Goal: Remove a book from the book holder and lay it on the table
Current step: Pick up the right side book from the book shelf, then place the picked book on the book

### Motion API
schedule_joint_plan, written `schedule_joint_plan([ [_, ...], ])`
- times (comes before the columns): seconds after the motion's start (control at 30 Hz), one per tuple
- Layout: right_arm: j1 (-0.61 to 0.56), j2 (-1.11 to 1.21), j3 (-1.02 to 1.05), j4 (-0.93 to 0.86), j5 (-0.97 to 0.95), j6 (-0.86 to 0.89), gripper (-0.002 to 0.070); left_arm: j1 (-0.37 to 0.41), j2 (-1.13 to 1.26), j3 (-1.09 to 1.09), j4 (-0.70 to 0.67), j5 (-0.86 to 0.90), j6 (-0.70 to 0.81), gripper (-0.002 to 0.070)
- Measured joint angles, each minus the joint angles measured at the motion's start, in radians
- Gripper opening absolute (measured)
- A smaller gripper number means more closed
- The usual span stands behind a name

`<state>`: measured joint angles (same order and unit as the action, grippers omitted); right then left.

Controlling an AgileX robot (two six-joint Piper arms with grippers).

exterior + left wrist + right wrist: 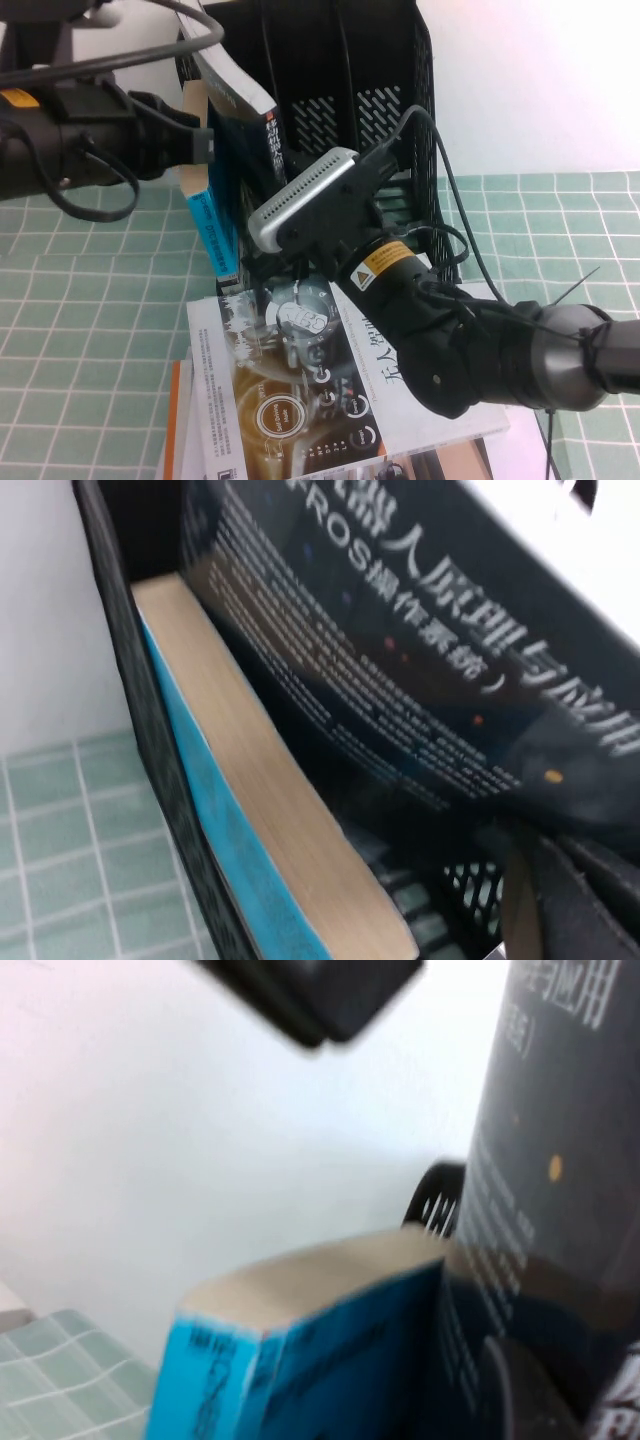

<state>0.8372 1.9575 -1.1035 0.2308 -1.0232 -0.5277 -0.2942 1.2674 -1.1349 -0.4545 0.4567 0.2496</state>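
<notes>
The dark book [262, 112] stands slanted next to the light blue book, so next my right gripper swings it away and sets it flat over the white-and-grey book [310, 400].
The book [245, 105], dark with white title print, leans out of the black book holder [330, 70], tilted toward the left. My right arm reaches in from the lower right. Its silver wrist camera [300, 198] hides the jaws low on the book. In the right wrist view one dark finger [515, 1390] lies flat against the book's cover [560, 1160]. My left gripper [205, 142] is at the book's upper left edge. In the left wrist view the cover [400, 660] runs just above that gripper's finger [585, 900].
A light blue book with cream pages [212, 225] stands in the holder beside the dark one. A white-and-grey book with dials [300, 390] lies flat on the green gridded table [90, 330] in front, over an orange-edged item [175, 420]. The right arm's cables arc beside the holder.
</notes>
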Motion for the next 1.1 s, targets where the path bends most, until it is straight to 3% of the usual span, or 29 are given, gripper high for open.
schedule_joint_plan([
  [0.33,-0.002,-0.179,0.001,0.059,-0.002,-0.267,0.0132,0.0,-0.132,0.0,0.009,0.004,0.0,-0.0003],
  [0.6,-0.003,-0.389,0.004,0.007,0.213,-0.397,0.0131,0.0,-0.223,0.0,0.025,0.073,0.0,-0.0003],
  [0.87,-0.003,-0.641,0.004,-0.164,0.724,-0.448,0.0131,0.0,-0.311,0.027,0.057,0.068,-0.014,-0.0003],
  [1.1,-0.003,-0.701,0.006,-0.285,1.229,-0.452,0.0131,0.0,-0.458,0.238,0.059,-0.035,-0.084,-0.0003],
])
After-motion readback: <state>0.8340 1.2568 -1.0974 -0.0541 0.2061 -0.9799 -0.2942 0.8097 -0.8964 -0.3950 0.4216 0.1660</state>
